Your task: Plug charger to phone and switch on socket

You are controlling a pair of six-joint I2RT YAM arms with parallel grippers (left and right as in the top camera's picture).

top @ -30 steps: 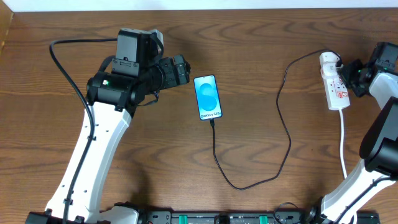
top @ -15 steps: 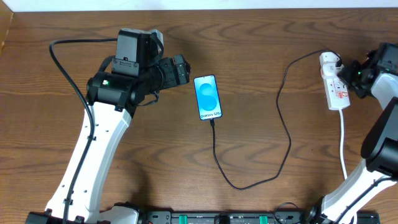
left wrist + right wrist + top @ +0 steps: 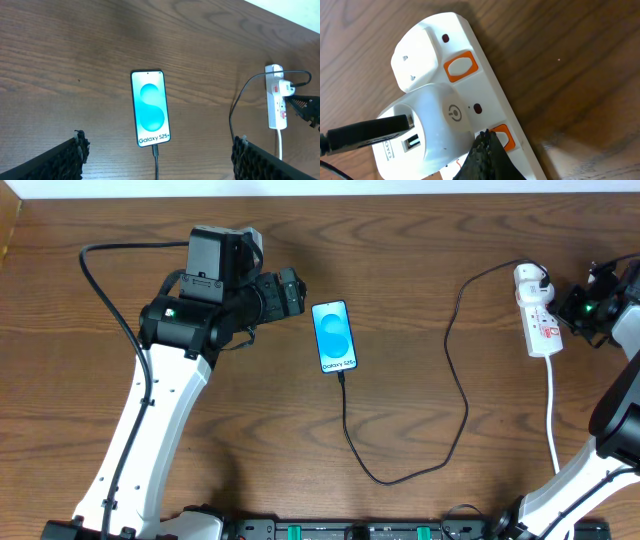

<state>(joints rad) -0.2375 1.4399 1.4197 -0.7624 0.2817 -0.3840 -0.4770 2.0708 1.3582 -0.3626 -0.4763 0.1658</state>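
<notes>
My right gripper's fingers are at the orange switch's edge (image 3: 493, 129) next to the white plug head. I should lift them clear and line them up over the switch (image 3: 505, 138) before I press.
The phone (image 3: 334, 337) lies face up mid-table with its blue screen lit (image 3: 150, 107). The charger's black cable (image 3: 455, 385) runs from the phone's bottom edge (image 3: 155, 152) in a loop to its white plug head (image 3: 432, 122), which is seated in the socket (image 3: 541, 320). My left gripper (image 3: 291, 290) hovers open just left of the phone, level with the phone's upper end. My right gripper (image 3: 485, 135) is shut with nothing in it. Its tips rest at the edge of an orange switch (image 3: 503, 136) on the socket (image 3: 487, 87).
A second orange switch (image 3: 460, 66) sits beside an unused outlet at the strip's end. The strip's white cord (image 3: 553, 415) trails toward the front edge at the right. A black rail (image 3: 350, 530) runs along the front.
My right arm has shifted slightly to the right beside the socket. The left arm, phone and cable have not moved.
</notes>
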